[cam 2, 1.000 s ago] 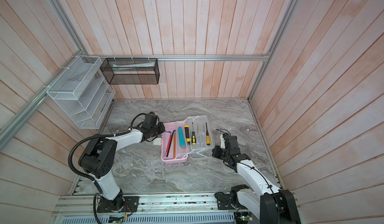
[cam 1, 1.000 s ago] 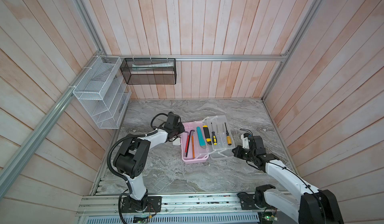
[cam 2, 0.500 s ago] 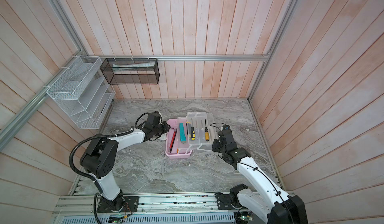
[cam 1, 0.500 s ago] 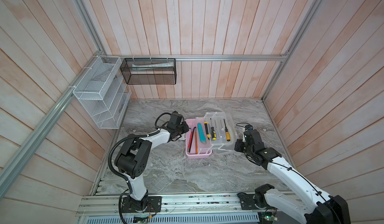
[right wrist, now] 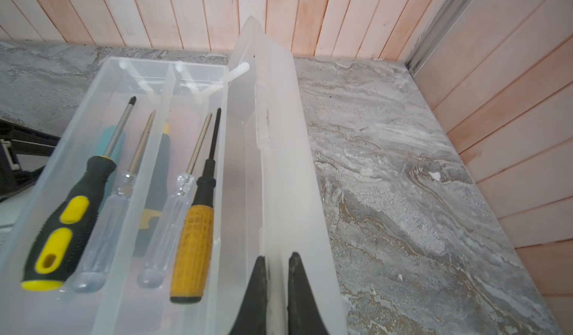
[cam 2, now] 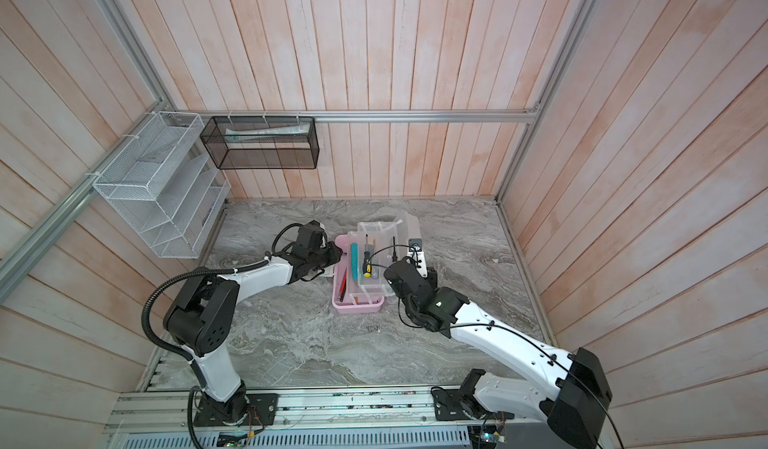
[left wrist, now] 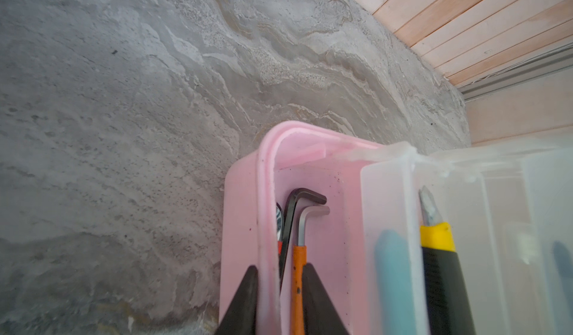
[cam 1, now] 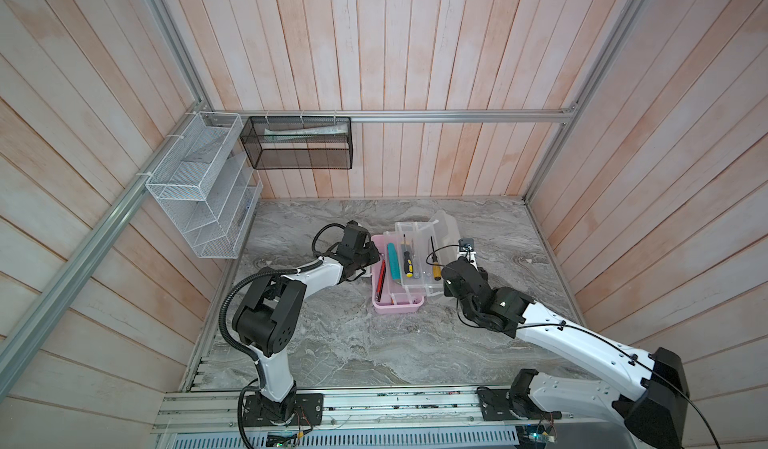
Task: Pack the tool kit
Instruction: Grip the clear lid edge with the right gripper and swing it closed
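The robot's left gripper straddles the case's side where the lid must come down, so it should hold the case steady while the right gripper swings the lid over, and then back out of the way.
The tool kit, a pale pink case, stands mid-table with its frosted lid partly raised. Its clear tray holds a black-and-yellow screwdriver, an orange-handled one and two clear ones. A teal knife lies beneath the tray. Hex keys lie in the pink base. My left gripper stands slightly open astride the case's wall, one finger outside, one inside by the orange-sleeved key. My right gripper is shut on the lid's edge.
A white wire rack and a black mesh basket hang on the back-left walls. Wooden walls close in the marble table on three sides. An aluminium rail carries both arm bases at the front.
The case has shifted a little toward the back wall, and the lid has come up with my right gripper. The left jaws have parted a little.
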